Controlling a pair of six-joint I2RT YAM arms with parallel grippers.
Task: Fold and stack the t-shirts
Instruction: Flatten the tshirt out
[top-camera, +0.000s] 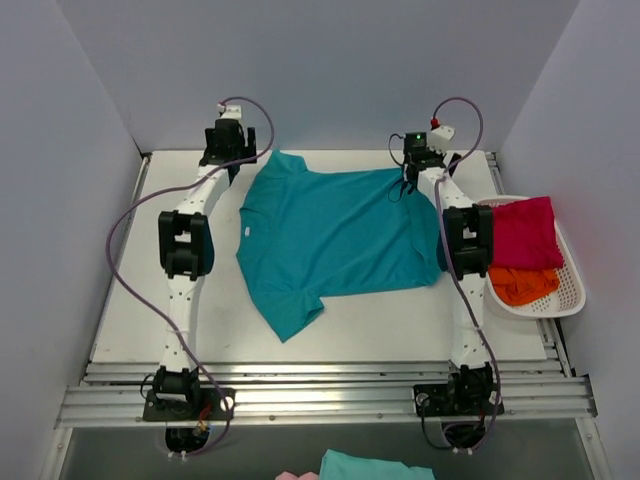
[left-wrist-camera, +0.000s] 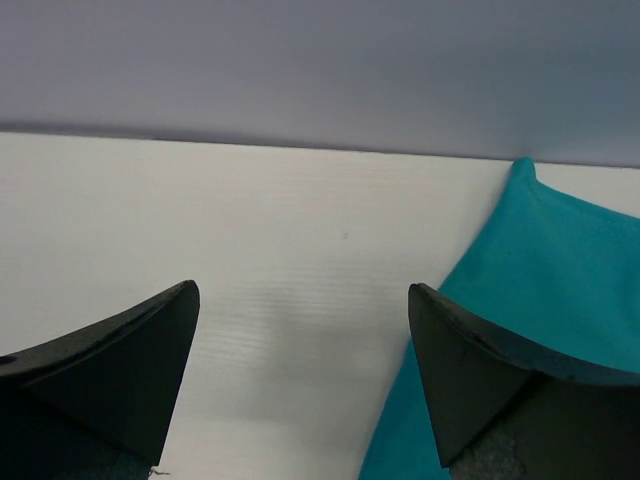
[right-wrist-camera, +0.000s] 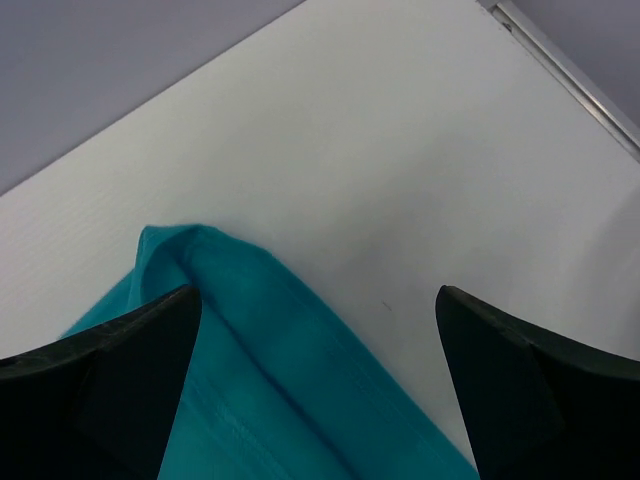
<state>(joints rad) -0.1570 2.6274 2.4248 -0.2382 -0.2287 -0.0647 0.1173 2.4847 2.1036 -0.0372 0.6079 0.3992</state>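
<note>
Next, my left gripper comes back to the t-shirt's shoulder (top-camera: 248, 208) by the collar, because its open fingers are over the table beside the teal-blue t-shirt's far sleeve (top-camera: 285, 163).
The teal-blue t-shirt (top-camera: 335, 238) lies spread flat on the white table, collar to the left. My left gripper (top-camera: 238, 158) is open at the shirt's far left corner; in its wrist view the teal cloth (left-wrist-camera: 560, 290) lies under the right finger, bare table between the jaws. My right gripper (top-camera: 408, 180) is open over the far right corner of the shirt, whose folded edge (right-wrist-camera: 280, 340) lies between its jaws. The crimson-pink t-shirt (top-camera: 524, 232) and the orange t-shirt (top-camera: 522, 285) lie in the white basket (top-camera: 572, 290) at the right.
The back wall stands just beyond both grippers. A metal rail (top-camera: 320, 385) runs along the table's near edge. Another teal cloth (top-camera: 375, 466) and a bit of pink show below the table's front.
</note>
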